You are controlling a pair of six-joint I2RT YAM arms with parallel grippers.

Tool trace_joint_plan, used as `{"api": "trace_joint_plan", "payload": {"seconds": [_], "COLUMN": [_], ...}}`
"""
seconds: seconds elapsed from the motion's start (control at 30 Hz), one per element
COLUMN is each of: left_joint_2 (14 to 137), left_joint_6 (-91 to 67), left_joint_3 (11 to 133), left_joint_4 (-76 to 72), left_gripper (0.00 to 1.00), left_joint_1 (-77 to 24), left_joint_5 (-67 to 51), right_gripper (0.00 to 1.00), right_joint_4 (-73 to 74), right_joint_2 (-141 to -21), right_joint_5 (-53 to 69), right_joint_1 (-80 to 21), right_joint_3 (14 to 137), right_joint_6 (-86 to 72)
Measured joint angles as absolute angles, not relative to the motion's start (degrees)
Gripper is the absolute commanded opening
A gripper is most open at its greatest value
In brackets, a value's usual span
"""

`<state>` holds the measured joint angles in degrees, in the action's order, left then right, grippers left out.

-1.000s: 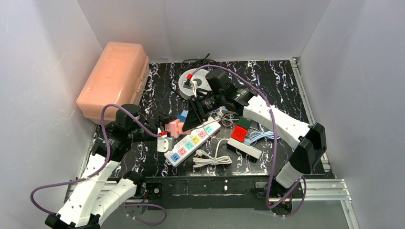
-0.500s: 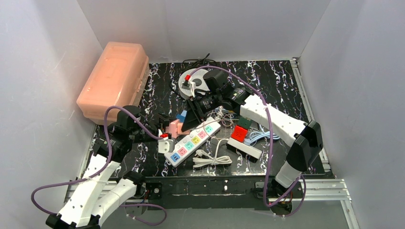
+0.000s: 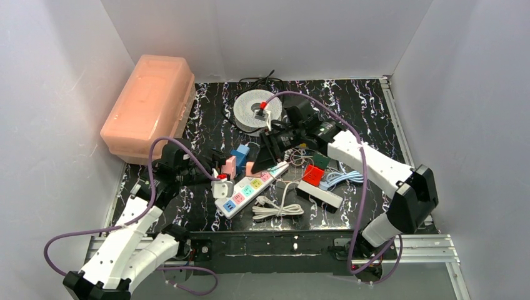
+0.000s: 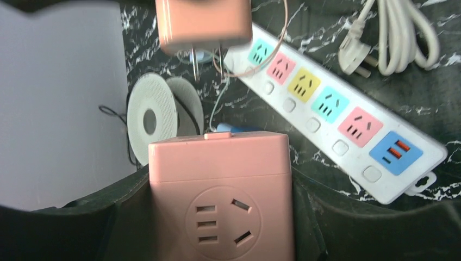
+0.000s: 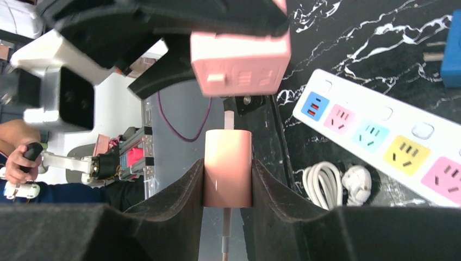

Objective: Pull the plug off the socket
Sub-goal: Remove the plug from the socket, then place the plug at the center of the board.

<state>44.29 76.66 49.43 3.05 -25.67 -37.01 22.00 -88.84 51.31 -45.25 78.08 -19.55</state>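
The pink plug's pins (image 4: 196, 64) are clear of the socket, so my left gripper goes on toward the open table (image 3: 198, 201) beside the power strip before it lets go of the socket there.
A pink cube socket (image 4: 220, 201) sits clamped between my left gripper's (image 4: 220, 182) black fingers, its outlet face toward the camera. In the top view the left gripper (image 3: 226, 170) holds it above the table's left middle. A pink plug (image 5: 228, 168) with a thin cord is clamped in my right gripper (image 5: 228, 176). The plug (image 4: 204, 24) hangs free of the socket, its bare prongs showing and a small gap between them. In the top view the right gripper (image 3: 257, 166) holds the plug (image 3: 252, 169) just right of the socket (image 3: 229, 165).
A white power strip with coloured outlets (image 3: 253, 187) lies below both grippers, with a coiled white cable (image 3: 278, 209) beside it. Nearby are a blue adapter (image 3: 239, 153), a red cube (image 3: 312, 174), a green cube (image 3: 320, 161), a white spool (image 3: 250, 111) and a pink storage box (image 3: 150, 103).
The plug and socket were joined one second ago; now they are apart. My right gripper has drawn back to the right with the plug, and the left has shifted slightly right with the socket.
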Motion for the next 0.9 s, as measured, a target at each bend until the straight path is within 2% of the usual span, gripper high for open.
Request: {"api": "trace_joint_plan", "payload": {"seconds": [0.43,0.6,0.77,0.9], "left_joint_2": [44.5,45.8,49.1,51.5], "left_joint_6": [73.1,64.7,58.8,58.4], "left_joint_3": [48.2,44.9,38.3,32.4], "left_joint_4": [3.4,-0.9,-3.6,-4.5], "left_gripper": [0.0,0.0,0.0,0.0], "left_joint_1": [-24.9,-23.1,-15.8,-11.3], "left_joint_5": [-30.0,-24.1,-20.8,-19.8], "right_gripper": [0.01,0.01,0.01,0.01], "right_joint_4": [23.7,27.4,28.5,27.2], "right_joint_2": [-82.1,-80.7,-80.7,-80.2], "right_joint_5": [54.2,51.9,46.5,41.3], "right_joint_1": [-40.3,-31.8,-20.5,-12.0], "right_joint_3": [71.0,74.7,83.1,84.4], "right_joint_6": [-19.2,-18.8,-20.0,-23.7]}}
